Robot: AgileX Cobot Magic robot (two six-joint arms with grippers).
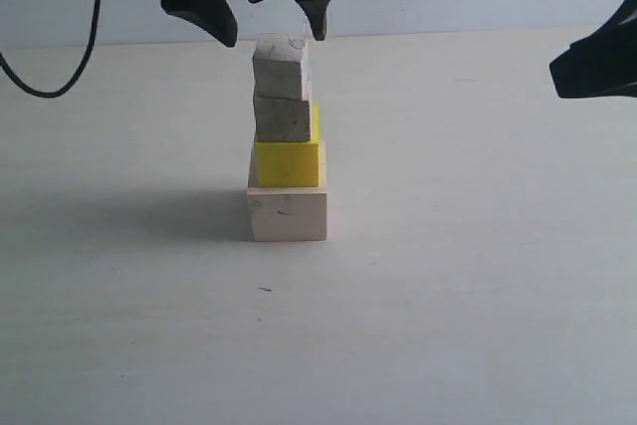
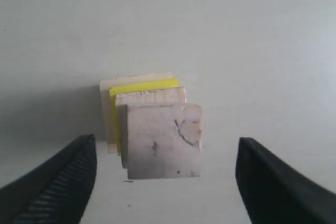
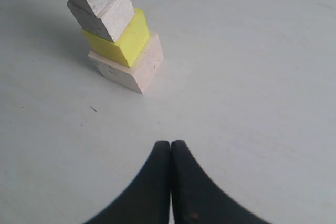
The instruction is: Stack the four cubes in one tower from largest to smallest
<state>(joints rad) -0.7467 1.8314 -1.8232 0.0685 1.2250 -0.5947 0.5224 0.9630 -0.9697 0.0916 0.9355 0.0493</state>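
My right gripper will turn the top cube (image 1: 281, 66) straighter when it pushes it, and the tower should stay standing, because that cube's front edge (image 1: 278, 99) sits crooked.
The tower stands mid-table: a large pale wooden cube (image 1: 288, 214) at the base, the yellow cube (image 1: 288, 162) on it, then a small greyish cube (image 1: 283, 118), and another small cube (image 1: 281, 67) on top. My left gripper (image 1: 273, 29) hangs open just above the top cube, fingers apart on either side and touching nothing. In the left wrist view the top cube (image 2: 164, 140) lies between the spread fingers (image 2: 58, 182). My right gripper (image 3: 170, 145) is shut and empty, away to the right (image 1: 595, 62).
A black cable (image 1: 70, 57) loops down at the back left. The white table (image 1: 478, 276) stretches around the tower. The top two cubes sit slightly left of the yellow cube's centre.
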